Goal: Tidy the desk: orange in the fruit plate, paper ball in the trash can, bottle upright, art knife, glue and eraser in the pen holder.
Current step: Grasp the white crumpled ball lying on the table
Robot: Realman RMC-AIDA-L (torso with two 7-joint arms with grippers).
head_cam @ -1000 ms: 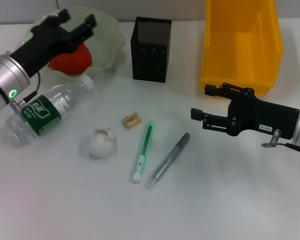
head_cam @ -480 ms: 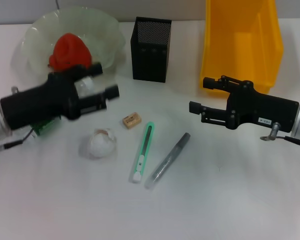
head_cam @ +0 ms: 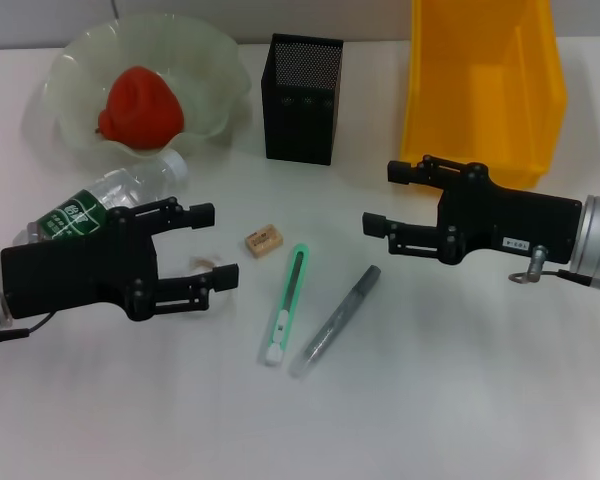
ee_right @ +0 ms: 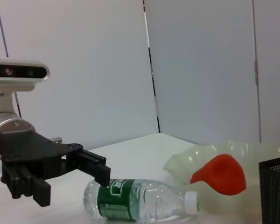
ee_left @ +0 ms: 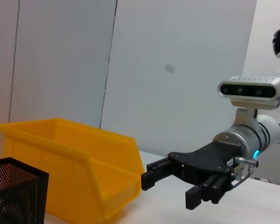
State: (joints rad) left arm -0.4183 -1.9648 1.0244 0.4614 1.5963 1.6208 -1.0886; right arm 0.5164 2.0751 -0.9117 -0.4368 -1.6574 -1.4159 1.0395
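Note:
The paper ball (head_cam: 203,264) is below my left gripper, now too high and too far forward, so I should pull it back and lower its fingers around the ball (head_cam: 212,267).
The orange (head_cam: 140,103) lies in the pale green fruit plate (head_cam: 215,75) at the back left. Just in front of the plate, the bottle (head_cam: 100,200) lies on its side. My left gripper (head_cam: 217,244) is open and hovers over the paper ball (head_cam: 204,263), of which only a sliver shows between the fingers. The tan eraser (head_cam: 263,240), the green art knife (head_cam: 286,303) and the grey glue (head_cam: 335,320) lie at mid-table. My right gripper (head_cam: 380,197) is open, empty, and right of the glue. Behind are the pen holder (head_cam: 302,98) and the yellow trash can (head_cam: 485,85).
The left wrist view shows the right gripper (ee_left: 169,191) beside the trash can (ee_left: 70,172) and the pen holder (ee_left: 16,191). The right wrist view shows the left gripper (ee_right: 72,185), the bottle (ee_right: 140,199), the orange (ee_right: 219,173) and the fruit plate (ee_right: 196,158).
My left gripper has swung from the fruit plate, leaving the orange there, down and forward to above the paper ball. The right gripper has crept a little to the left.

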